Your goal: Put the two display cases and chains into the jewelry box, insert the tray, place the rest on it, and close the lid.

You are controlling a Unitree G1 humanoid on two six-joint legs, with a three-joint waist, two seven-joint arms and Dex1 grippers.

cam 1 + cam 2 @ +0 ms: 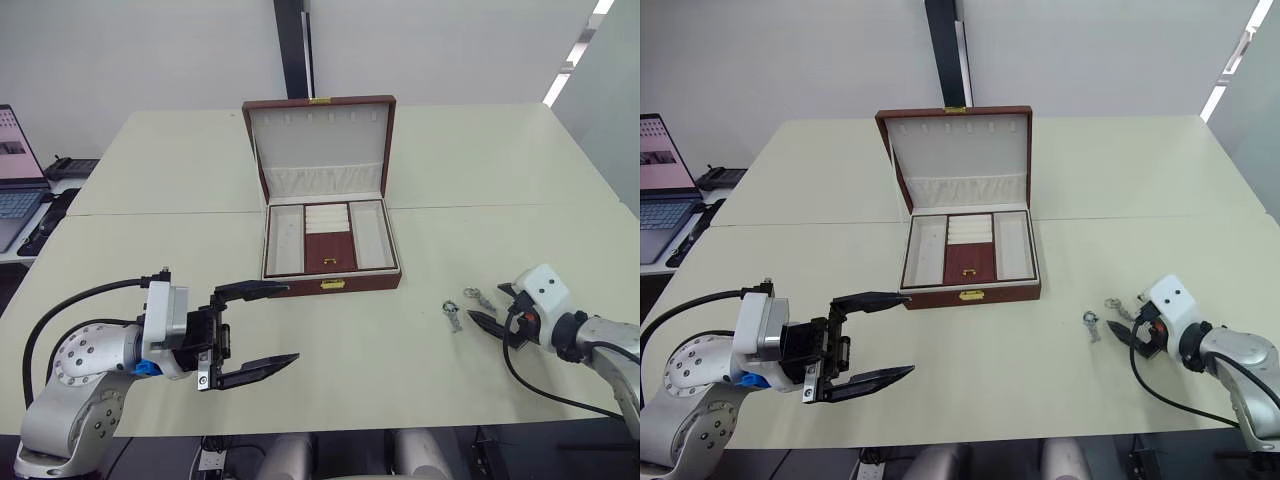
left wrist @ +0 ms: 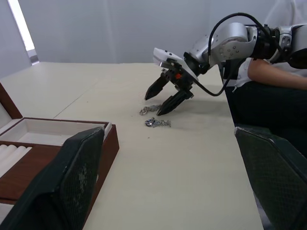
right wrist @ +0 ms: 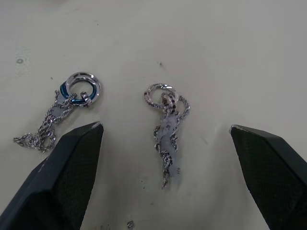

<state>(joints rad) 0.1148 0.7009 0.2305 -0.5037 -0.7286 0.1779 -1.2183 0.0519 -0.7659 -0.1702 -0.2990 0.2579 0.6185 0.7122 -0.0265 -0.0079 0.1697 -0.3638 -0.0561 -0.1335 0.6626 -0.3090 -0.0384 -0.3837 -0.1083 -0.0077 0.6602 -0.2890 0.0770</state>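
Note:
My gripper will lift the silvery piece (image 1: 480,298) and it will stay bunched up, rings included, because the chain wraps around a cloudy core (image 3: 167,132) below the rings.
The jewelry box (image 1: 365,284) stands open mid-table, its lid (image 1: 320,150) upright behind it. The tray (image 1: 285,240) sits inside the box with bare compartments. The display cases are hidden. Two silvery pieces of the rest lie on the table to the box's right: one with a blue ring (image 3: 76,91) and a second one (image 3: 168,124). My right gripper (image 1: 484,303) is open just above the table, and the second piece lies between its fingers (image 3: 62,182). My left gripper (image 1: 268,325) hangs open and empty, front left of the box.
A laptop (image 1: 15,180) and dark gadgets (image 1: 60,165) sit on a side desk at far left. A person's arm (image 2: 273,72) shows behind my right arm. The table's front edge (image 1: 400,420) runs close below both grippers.

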